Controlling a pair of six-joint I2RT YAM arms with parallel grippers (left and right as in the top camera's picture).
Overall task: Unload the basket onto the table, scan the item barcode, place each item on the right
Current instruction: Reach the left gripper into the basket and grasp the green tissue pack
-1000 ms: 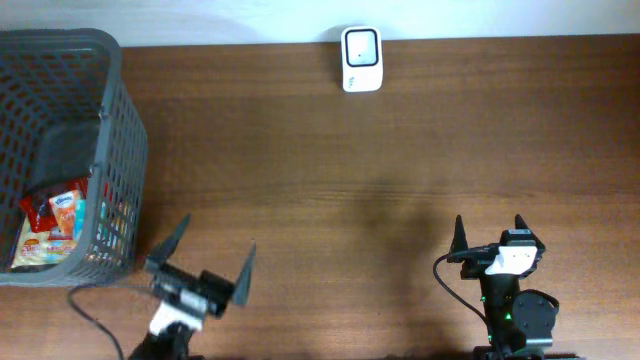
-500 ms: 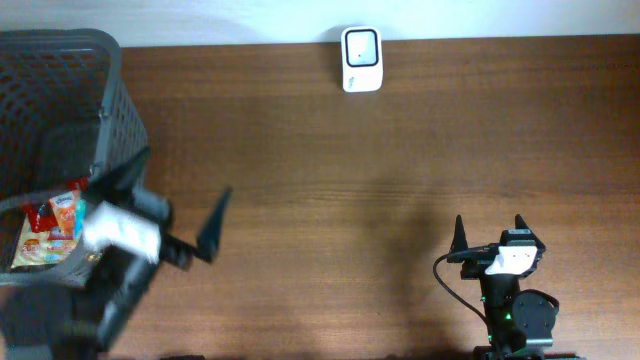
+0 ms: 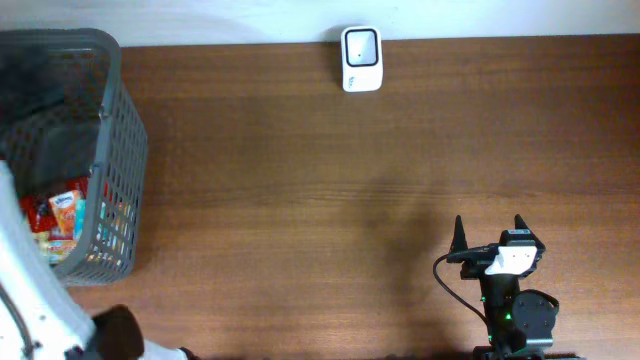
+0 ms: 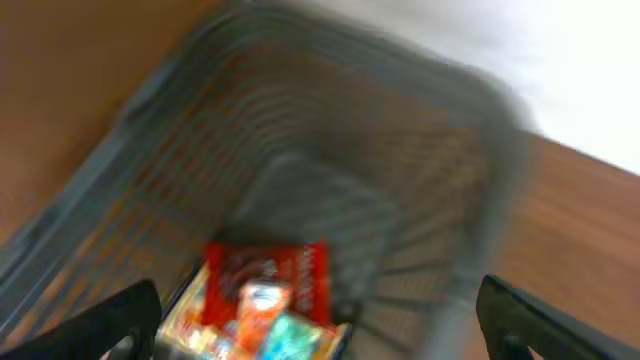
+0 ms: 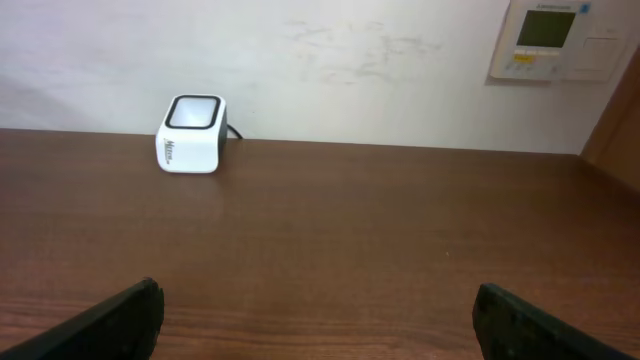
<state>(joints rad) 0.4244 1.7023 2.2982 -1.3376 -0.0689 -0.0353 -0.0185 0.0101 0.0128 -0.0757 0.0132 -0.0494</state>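
Note:
The teal packet (image 3: 80, 219) is lying uncovered on the pile under my left gripper's open fingers, so I should keep going down into the basket (image 3: 70, 205) until the fingers are on both sides of the packet.
Orange and teal tissue packs lie on top of a red packet (image 4: 268, 278) at the bottom of the grey mesh basket (image 3: 125, 150) at the table's left end. My left gripper (image 4: 318, 305) hangs open above the basket (image 4: 480, 130), its view blurred by motion, with nothing between its fingers. From overhead my left arm (image 3: 25, 285) is a white blur at the left edge. The white barcode scanner (image 3: 360, 45) stands at the far edge, centre, and also shows as the scanner (image 5: 191, 133) in the right wrist view. My right gripper (image 3: 489, 225) rests open and empty near the front right, facing the scanner.
A pale wall runs behind the table, with a wall panel (image 5: 560, 40) at the upper right in the right wrist view. Bare brown tabletop (image 3: 330, 190) lies between the basket, the scanner and the right arm.
My left arm has swung from the table's front edge leftward and up over the basket, gripper still open. The right arm has not moved.

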